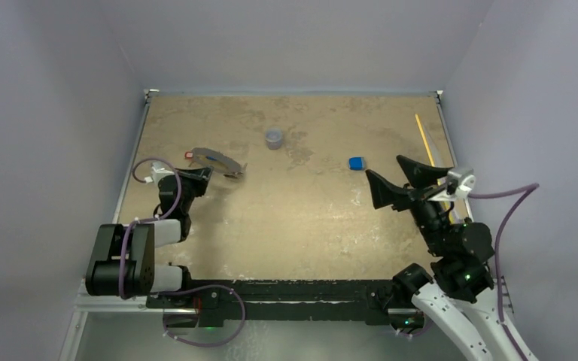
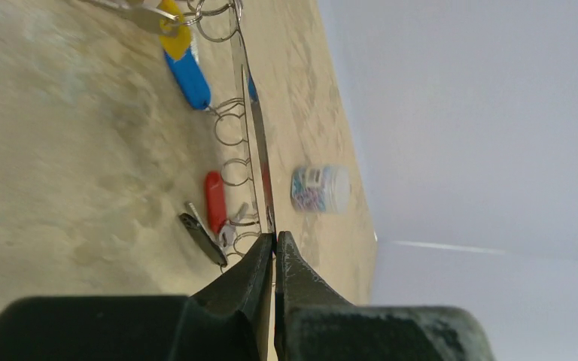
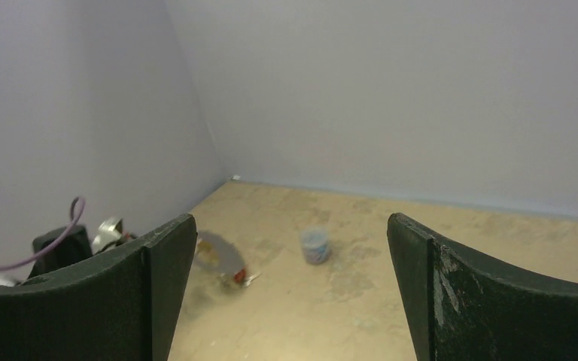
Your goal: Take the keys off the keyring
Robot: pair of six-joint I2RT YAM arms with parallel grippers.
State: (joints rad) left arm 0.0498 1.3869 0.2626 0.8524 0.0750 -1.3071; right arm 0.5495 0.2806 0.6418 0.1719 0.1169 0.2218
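The keyring is held roughly level in my left gripper, far from my right gripper, so next I bring the keyring to the table's middle and put it down flat first.
The keyring, a flat grey metal band, is held on edge above the table's left. In the left wrist view the keyring shows edge-on as a thin strip. My left gripper is shut on the band's near end. Keys hang from it on small wire loops: a red one, a blue one, a yellow tag and a black key hang in the air above the table. The left gripper sits just in front of the ring. My right gripper is open and holds nothing, far right of the ring. From the right gripper, the keyring lies far to the left.
A small grey round cup stands behind the ring toward the middle. A blue block lies on the table far below the right fingertips. A yellow-edged board stands along the right edge. Walls close in the left, back and right sides.
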